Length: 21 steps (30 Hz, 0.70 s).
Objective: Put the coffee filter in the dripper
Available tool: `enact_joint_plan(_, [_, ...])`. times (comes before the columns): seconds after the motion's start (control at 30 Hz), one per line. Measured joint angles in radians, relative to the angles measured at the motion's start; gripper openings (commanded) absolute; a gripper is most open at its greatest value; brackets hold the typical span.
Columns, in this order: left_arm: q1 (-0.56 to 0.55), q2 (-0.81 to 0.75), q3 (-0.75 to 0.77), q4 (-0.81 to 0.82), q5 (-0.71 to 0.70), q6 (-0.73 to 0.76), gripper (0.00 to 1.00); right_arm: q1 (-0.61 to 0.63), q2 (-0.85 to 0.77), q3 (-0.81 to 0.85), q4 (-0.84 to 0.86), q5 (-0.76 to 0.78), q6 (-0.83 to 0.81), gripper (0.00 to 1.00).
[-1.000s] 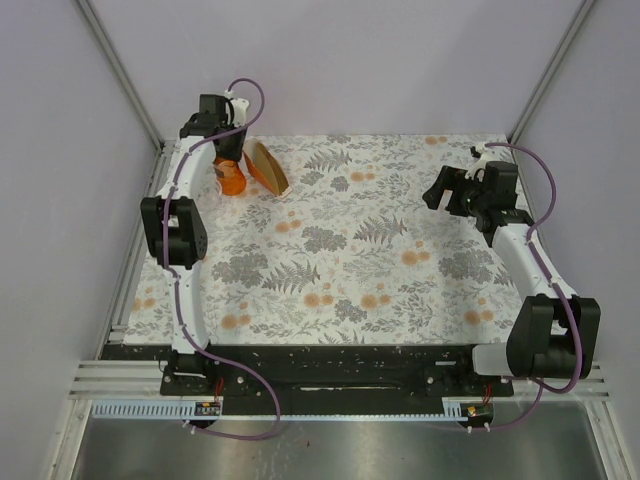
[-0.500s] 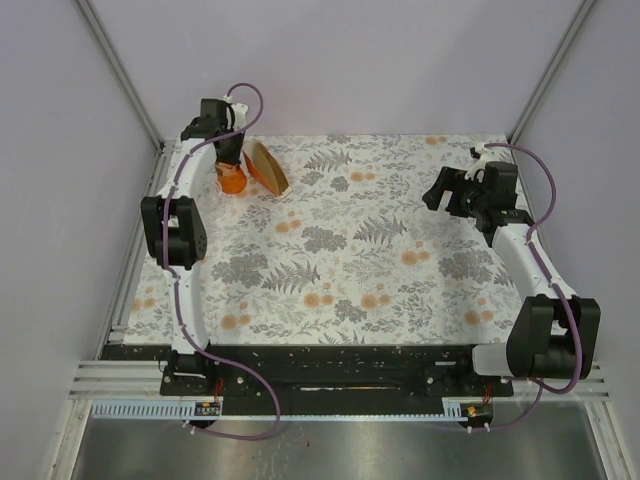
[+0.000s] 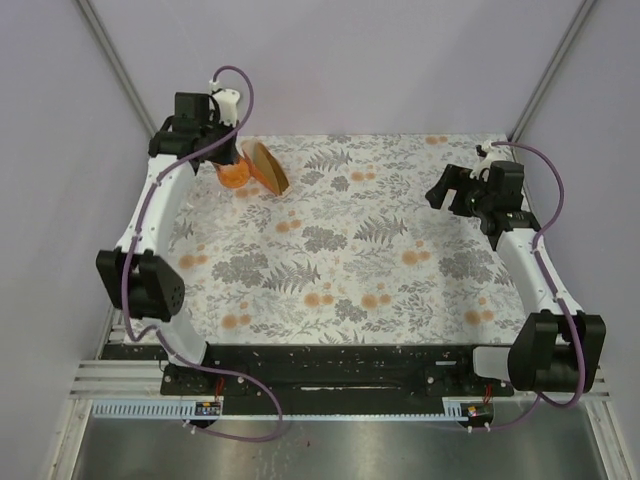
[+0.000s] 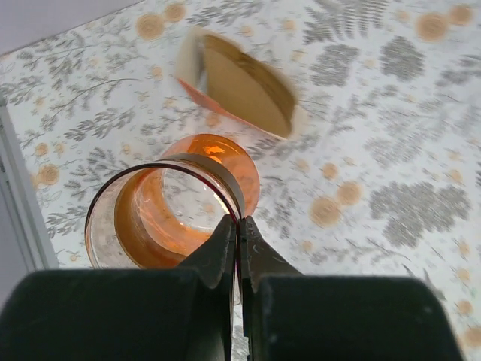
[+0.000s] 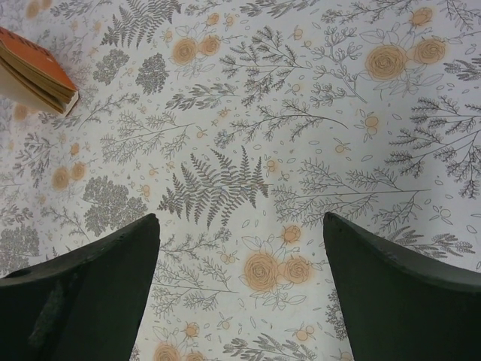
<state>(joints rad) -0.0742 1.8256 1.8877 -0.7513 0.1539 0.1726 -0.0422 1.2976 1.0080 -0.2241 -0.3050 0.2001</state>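
The orange base (image 3: 234, 175) faces down and the middle of the cloth (image 3: 314, 257) is clear, so my left gripper should keep going there and let go once the orange base lies flat.
The dripper (image 4: 161, 207), a clear cone on an orange base, is at the far left of the table (image 3: 233, 173). My left gripper (image 4: 239, 220) is shut on its near rim, one finger inside the cone and one outside (image 3: 224, 152). I look down into the cone and it holds nothing. The base is lifted clear of the table. No single coffee filter shows by itself. My right gripper (image 5: 240, 218) hangs open over bare cloth at the right side (image 3: 445, 190), with nothing between its fingers.
A thick bundle of brown filters in an orange holder (image 4: 240, 90) lies just right of the dripper (image 3: 268, 167), and shows at the top left corner of the right wrist view (image 5: 34, 71). The floral tablecloth (image 3: 350, 250) covers the table, with walls close on both sides.
My left jaws have closed on the dripper's rim. The left arm's elbow has swung out to the left and toward the near edge, and the wrist has risen. The right arm barely moved.
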Motion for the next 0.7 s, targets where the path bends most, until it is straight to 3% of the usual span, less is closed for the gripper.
enact_joint_plan(0.13, [-0.105, -0.206, -0.16, -0.015, 0.033, 0.006, 0.0, 0.0, -0.012, 0.013, -0.039, 0.022, 0.014, 0.96])
enact_joint_plan(0.27, [-0.229, -0.288, -0.285, -0.015, 0.061, 0.005, 0.0, 0.003, -0.027, 0.031, -0.07, 0.045, 0.022, 0.96])
enact_joint_plan(0.5, [-0.476, -0.299, -0.521, 0.015, 0.024, -0.018, 0.0, 0.011, -0.08, 0.032, -0.1, 0.061, 0.03, 0.96])
enact_joint_plan(0.7, [-0.602, -0.286, -0.573, 0.087, 0.0, -0.053, 0.0, 0.014, -0.099, 0.032, -0.122, 0.078, 0.031, 0.96])
